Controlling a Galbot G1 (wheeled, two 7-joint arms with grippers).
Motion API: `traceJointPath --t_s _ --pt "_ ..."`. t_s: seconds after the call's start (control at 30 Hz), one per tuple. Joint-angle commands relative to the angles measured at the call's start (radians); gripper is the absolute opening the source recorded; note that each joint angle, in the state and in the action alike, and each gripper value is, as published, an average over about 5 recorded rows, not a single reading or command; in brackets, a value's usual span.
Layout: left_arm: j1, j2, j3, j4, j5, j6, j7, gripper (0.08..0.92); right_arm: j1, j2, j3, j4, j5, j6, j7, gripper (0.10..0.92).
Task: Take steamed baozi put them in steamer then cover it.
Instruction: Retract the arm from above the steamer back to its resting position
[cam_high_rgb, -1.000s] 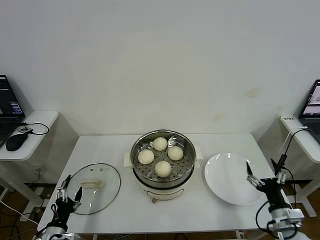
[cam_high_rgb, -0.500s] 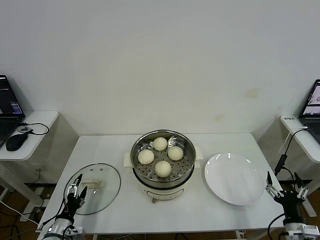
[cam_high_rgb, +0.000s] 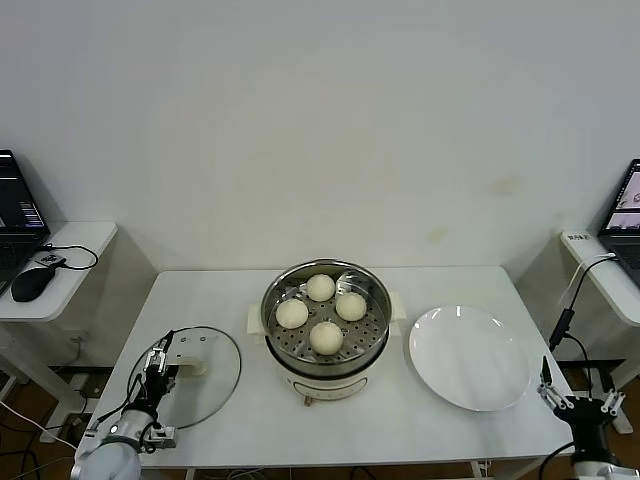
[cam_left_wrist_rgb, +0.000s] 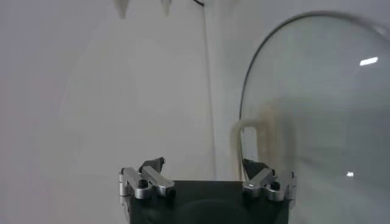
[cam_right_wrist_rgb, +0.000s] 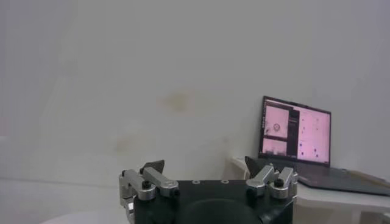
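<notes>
The glass cover (cam_high_rgb: 212, 382) will come to rest flat above the baozi when the robot carries it over and lowers it, because the baozi sit low inside the steamer's rim (cam_high_rgb: 326, 262).
Four cream-white baozi (cam_high_rgb: 320, 287) lie on the perforated tray inside the shiny steamer (cam_high_rgb: 372, 335) at the table's middle. The glass cover (cam_high_rgb: 205, 385) lies flat on the table to the steamer's left, its cream bar handle (cam_high_rgb: 187, 367) facing up. My left gripper (cam_high_rgb: 160, 357) is open and empty over the cover's near left edge, just short of the handle. In the left wrist view the cover (cam_left_wrist_rgb: 317, 109) and its handle (cam_left_wrist_rgb: 244, 140) lie ahead of the open gripper (cam_left_wrist_rgb: 204, 167). My right gripper (cam_high_rgb: 578, 396) is open and empty off the table's front right corner; the right wrist view shows it open (cam_right_wrist_rgb: 206, 165).
An empty white plate (cam_high_rgb: 468, 357) lies to the right of the steamer. Side desks stand at both sides, with a mouse (cam_high_rgb: 30, 283) on the left one and a laptop (cam_right_wrist_rgb: 297, 137) on the right one. A wall stands behind the table.
My left gripper has moved up over the cover's edge toward its handle. My right gripper has drawn back from the plate to beyond the table's front right corner.
</notes>
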Motion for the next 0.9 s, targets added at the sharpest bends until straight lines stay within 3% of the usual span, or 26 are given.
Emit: traceJointPath --t_s 0.03,0.3,0.4,0.73,0.9 --pt "-0.086 0.001 0.023 0.085 0.014 -0.004 0.006 0.823 -0.006 0.015 0.0 -0.019 -0.011 0.015 0.0 0.823" --pt "-0.085 -0.006 0.021 0.095 0.008 -0.013 0.002 0.817 -0.008 0.014 -0.004 -0.023 -0.013 0.02 -0.004 0.823" --pt "-0.078 -0.006 0.022 0.091 -0.001 -0.015 0.011 0.771 -0.007 0.014 -0.009 -0.029 -0.015 0.022 -0.006 0.823" --pt "-0.05 -0.009 0.016 0.056 -0.037 -0.019 0.027 0.488 -0.001 0.003 -0.028 -0.039 -0.034 0.04 -0.015 0.823" --pt "-0.015 -0.008 -0.001 -0.02 -0.051 -0.016 0.031 0.341 0.0 0.0 -0.036 -0.042 -0.054 0.064 -0.019 0.823"
